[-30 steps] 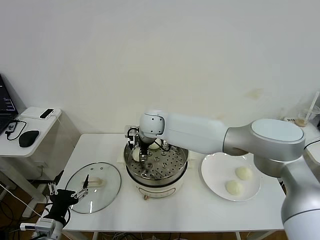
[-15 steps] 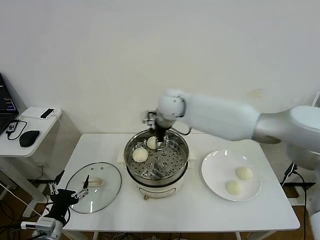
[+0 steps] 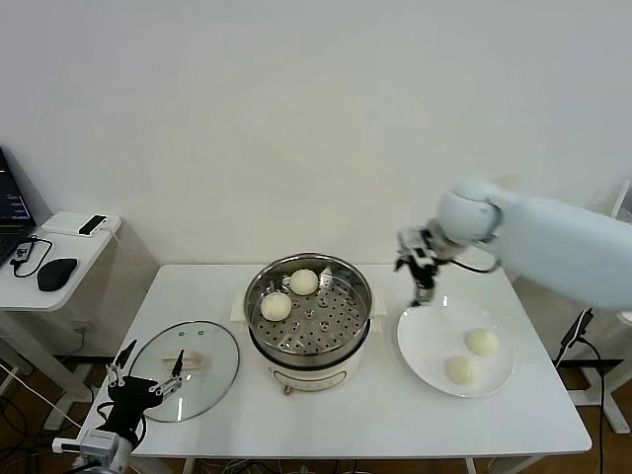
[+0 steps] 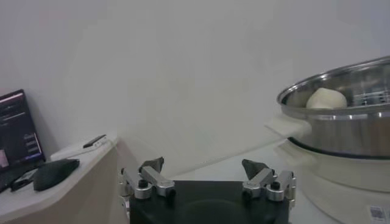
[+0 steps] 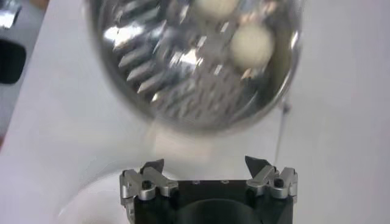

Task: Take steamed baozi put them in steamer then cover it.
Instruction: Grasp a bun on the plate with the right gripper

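The nearer baozi [image 3: 462, 370] should come free at once and stay whole when I pick it up, because the open part of the white plate [image 3: 432, 339] is clean.
The steamer [image 3: 296, 348] stands mid-table, uncovered, with two steamed baozi [image 3: 303, 282] [image 3: 276, 306] on its perforated tray. Two more baozi [image 3: 482, 342] [image 3: 461, 369] lie on the white plate [image 3: 425, 341] to its right. My right gripper [image 3: 425, 278] hangs open and empty above the plate's far left rim. In the right wrist view the gripper [image 5: 204, 165] looks back at the steamer [image 5: 152, 73] and two baozi [image 5: 251, 45]. The cover [image 3: 212, 380] lies flat on the table left of the steamer. My left gripper [image 3: 148, 380] is open, well above the table by the cover's near edge.
A side table at the far left carries a black mouse [image 3: 56, 273] and a laptop. The left wrist view shows the steamer's wall [image 4: 341, 122] with a baozi [image 4: 326, 98] above its rim. A white wall stands close behind the table.
My right gripper has lifted out of the steamer, leaving a baozi on the tray, and swung right to the plate's edge. The left arm has barely shifted.
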You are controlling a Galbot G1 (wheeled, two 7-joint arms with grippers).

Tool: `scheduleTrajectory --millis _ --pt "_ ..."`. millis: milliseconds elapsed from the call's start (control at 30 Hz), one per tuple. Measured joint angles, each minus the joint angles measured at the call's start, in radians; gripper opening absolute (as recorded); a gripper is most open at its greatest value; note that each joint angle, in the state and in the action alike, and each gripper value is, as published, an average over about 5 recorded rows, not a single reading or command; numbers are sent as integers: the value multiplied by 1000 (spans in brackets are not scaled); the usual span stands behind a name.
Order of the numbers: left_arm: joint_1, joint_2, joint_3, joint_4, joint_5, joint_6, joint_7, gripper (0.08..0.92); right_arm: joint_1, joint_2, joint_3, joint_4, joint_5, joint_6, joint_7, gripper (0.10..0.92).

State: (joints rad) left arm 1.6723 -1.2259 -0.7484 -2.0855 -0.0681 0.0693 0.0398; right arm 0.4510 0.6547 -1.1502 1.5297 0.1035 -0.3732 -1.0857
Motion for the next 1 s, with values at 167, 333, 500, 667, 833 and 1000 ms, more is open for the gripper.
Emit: scheduleTrajectory --millis 167,333,500,667,833,1000 --pt "6 -3 3 -2 6 0 0 823 -122 -98 83 19 -94 38 -2 823" --pt "13 -6 2 -9 12 1 0 823 -263 -149 179 25 -167 56 5 823" --pt "19 -14 2 -12 18 2 0 823 -386 -169 263 19 -219 66 10 823" --pt "25 -21 -1 -12 21 2 0 823 -482 -174 329 2 -256 73 8 823" --pt "28 -24 -4 -12 22 2 0 823 -548 -172 375 -9 -272 74 7 823" --pt "28 -26 -5 -11 23 2 0 823 -590 -165 402 -21 -286 76 11 823"
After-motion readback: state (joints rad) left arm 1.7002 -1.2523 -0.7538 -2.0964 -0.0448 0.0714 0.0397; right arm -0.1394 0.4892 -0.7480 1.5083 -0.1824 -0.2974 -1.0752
